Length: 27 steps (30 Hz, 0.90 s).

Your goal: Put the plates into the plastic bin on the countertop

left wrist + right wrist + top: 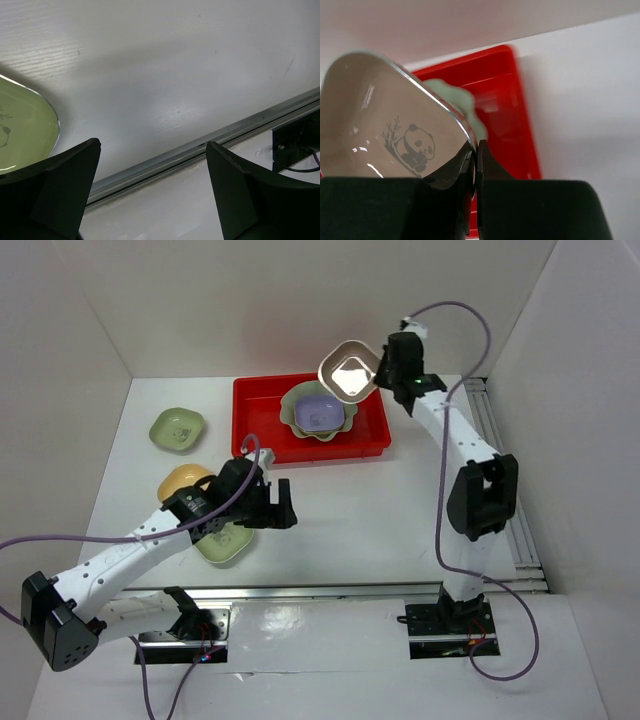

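Observation:
The beige plate (350, 371) faces up and the lavender plate lies open in the bin. My right gripper goes on moving over that lavender plate (320, 413) and lets go there.
My right gripper (379, 374) (476, 148) is shut on the rim of a beige plate (349, 370) (390, 125) with a panda print, holding it tilted above the far right corner of the red plastic bin (258, 416) (506, 95). In the bin lies a pale-green scalloped plate (297, 420) (464, 103) with a lavender plate (318, 412) on it. My left gripper (272, 503) (153, 144) is open and empty over the countertop (350, 510), beside a light-green plate (225, 544) (22, 125). A yellow plate (181, 480) is half hidden by the left arm. A green plate (177, 429) sits far left.
A metal rail (330, 590) (200, 146) runs along the table's near edge. White walls close in the back and both sides. The right arm's cable (470, 335) loops above the bin's right end.

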Each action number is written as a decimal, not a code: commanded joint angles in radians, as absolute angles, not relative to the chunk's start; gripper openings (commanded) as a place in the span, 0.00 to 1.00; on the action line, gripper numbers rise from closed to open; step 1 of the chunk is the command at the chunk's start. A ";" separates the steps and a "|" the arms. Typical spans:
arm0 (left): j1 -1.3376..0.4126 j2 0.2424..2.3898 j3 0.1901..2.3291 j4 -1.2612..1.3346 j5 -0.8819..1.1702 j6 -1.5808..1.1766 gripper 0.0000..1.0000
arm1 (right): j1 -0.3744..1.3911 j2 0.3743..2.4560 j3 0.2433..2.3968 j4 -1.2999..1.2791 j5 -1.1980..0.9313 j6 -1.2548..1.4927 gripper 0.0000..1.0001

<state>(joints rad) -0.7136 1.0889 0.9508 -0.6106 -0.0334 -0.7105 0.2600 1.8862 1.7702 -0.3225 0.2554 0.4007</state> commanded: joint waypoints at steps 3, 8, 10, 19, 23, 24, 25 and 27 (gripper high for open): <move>-0.707 1.085 1.077 -0.722 -0.138 -0.718 1.00 | 0.337 2.081 2.023 -0.340 0.090 0.117 0.00; -0.707 1.060 1.127 -0.804 -0.202 -0.718 1.00 | 0.318 2.193 2.163 -0.350 -0.012 0.051 0.00; -0.707 1.036 1.127 -0.818 -0.202 -0.718 1.00 | 0.318 2.212 2.181 -0.341 -0.021 0.005 0.00; -0.698 1.015 1.108 -0.839 -0.202 -0.718 1.00 | 0.308 2.301 2.209 -0.330 -0.034 -0.064 0.01; -0.698 1.006 1.098 -0.848 -0.212 -0.718 1.00 | 0.308 2.326 2.209 -0.307 -0.048 -0.064 0.01; -0.698 1.006 1.098 -0.848 -0.212 -0.718 1.00 | 0.317 2.336 2.209 -0.298 -0.048 -0.064 0.01; -0.698 1.006 1.089 -0.848 -0.212 -0.718 1.00 | 0.318 2.336 2.197 -0.276 -0.048 -0.064 0.01; -0.698 0.997 1.089 -0.848 -0.212 -0.709 1.00 | 0.328 2.345 2.188 -0.256 -0.025 -0.064 0.01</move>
<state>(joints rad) -0.7025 1.0264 1.0927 -0.8425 -0.1963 -0.7113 0.3080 2.3425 2.1658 -0.3473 -0.0227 -0.0483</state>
